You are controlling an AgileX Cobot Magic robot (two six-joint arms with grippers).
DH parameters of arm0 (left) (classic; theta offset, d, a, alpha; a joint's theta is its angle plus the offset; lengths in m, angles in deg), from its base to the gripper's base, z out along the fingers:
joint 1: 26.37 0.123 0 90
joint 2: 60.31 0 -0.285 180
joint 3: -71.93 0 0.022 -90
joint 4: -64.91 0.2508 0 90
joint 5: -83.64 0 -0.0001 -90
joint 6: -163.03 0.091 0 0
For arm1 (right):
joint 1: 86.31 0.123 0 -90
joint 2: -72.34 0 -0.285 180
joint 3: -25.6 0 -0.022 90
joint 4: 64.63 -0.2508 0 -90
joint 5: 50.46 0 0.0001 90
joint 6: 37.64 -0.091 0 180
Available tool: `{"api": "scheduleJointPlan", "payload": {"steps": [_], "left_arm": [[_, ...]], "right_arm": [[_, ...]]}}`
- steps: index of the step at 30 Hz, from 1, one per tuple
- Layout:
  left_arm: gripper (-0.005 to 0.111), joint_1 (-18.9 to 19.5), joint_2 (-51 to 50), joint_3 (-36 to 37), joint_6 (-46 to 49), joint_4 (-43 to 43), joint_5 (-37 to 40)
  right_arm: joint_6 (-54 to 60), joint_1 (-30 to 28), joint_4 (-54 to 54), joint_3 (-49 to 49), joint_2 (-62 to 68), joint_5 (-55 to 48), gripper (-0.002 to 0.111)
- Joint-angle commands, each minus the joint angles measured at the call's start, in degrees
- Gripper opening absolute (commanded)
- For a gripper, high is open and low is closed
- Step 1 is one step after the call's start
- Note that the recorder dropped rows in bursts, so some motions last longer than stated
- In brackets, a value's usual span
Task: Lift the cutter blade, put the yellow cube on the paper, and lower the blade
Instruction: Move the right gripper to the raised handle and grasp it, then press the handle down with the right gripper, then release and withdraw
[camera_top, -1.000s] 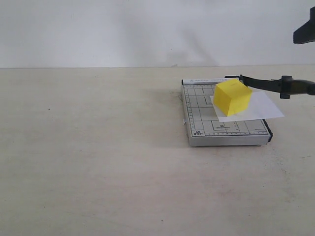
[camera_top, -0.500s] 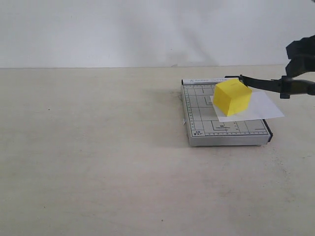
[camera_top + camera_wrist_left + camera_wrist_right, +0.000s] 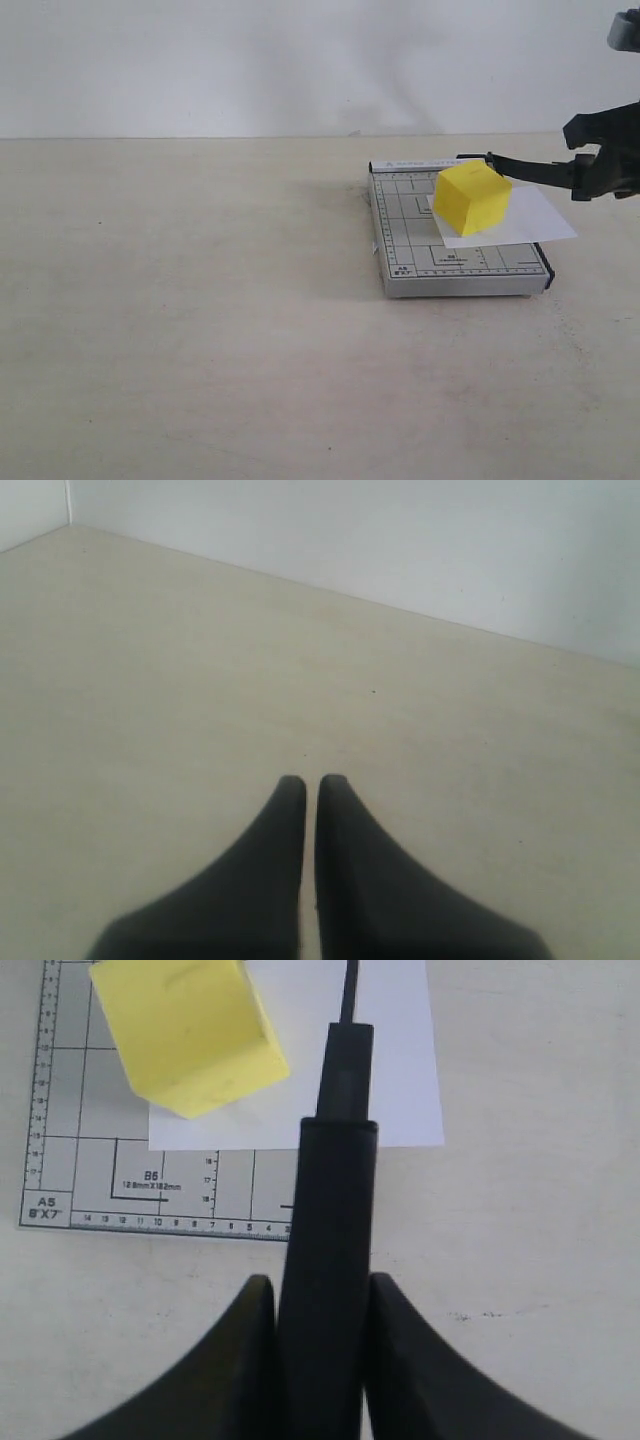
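The yellow cube [image 3: 472, 197] is on the white paper, clear of the blade, so the robot's right gripper should go on lowering the blade until it rests along the cutter base's edge [image 3: 545, 263].
The yellow cube [image 3: 472, 197] [image 3: 185, 1035] rests on the white paper [image 3: 530, 220] [image 3: 400, 1080], which lies on the grey gridded cutter base [image 3: 410, 245] [image 3: 100, 1170] and overhangs its right side. The black cutter blade [image 3: 525, 167] stands raised above the base, its thick handle [image 3: 330, 1210] pointing right. My right gripper [image 3: 600, 165] [image 3: 320, 1285] is on that handle, with a finger pressed against each side. My left gripper [image 3: 312, 780] is shut and empty over bare table; it does not show in the exterior view.
The cutter sits right of centre on a pale tabletop [image 3: 200, 300]. A white wall [image 3: 300, 60] runs along the back edge.
My right gripper came down from the upper right corner onto the blade's handle. The cube, paper and blade have not moved.
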Motion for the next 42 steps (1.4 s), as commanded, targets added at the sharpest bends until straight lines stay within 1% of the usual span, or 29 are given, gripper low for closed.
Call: {"api": "scheduleJointPlan", "payload": {"steps": [1, 6, 13, 17, 21, 28, 34, 42], "left_arm": [[0.004, -0.2, 0.2, -0.2, 0.3, 0.1, -0.2], [0.004, -0.2, 0.2, -0.2, 0.3, 0.1, -0.2], [0.004, -0.2, 0.2, -0.2, 0.3, 0.1, -0.2], [0.004, -0.2, 0.2, -0.2, 0.3, 0.1, -0.2], [0.004, -0.2, 0.2, -0.2, 0.3, 0.1, -0.2], [0.004, -0.2, 0.2, -0.2, 0.3, 0.1, -0.2], [0.004, -0.2, 0.2, -0.2, 0.3, 0.1, -0.2], [0.004, -0.2, 0.2, -0.2, 0.3, 0.1, -0.2]], "right_arm": [[1.3, -0.1, -2.7, -4.8, -0.2, -0.5, 0.0], [6.6, -0.1, -9.1, -14.3, 0.0, 3.5, 0.0], [11.5, -0.1, -14.2, -20.2, 4.2, 4.9, 0.0], [15.5, -0.1, -17.6, -20.9, 8.1, 5.3, 0.0], [17.0, -0.1, -19.3, -20.9, 10.6, 7.2, 0.0], [18.1, -0.1, -19.3, -20.9, 12.2, 8.6, 0.0], [18.7, -0.1, -19.3, -20.9, 14.5, 12.1, 0.0], [18.7, -0.1, -19.3, -20.9, 15.1, 11.5, 0.0]]}}
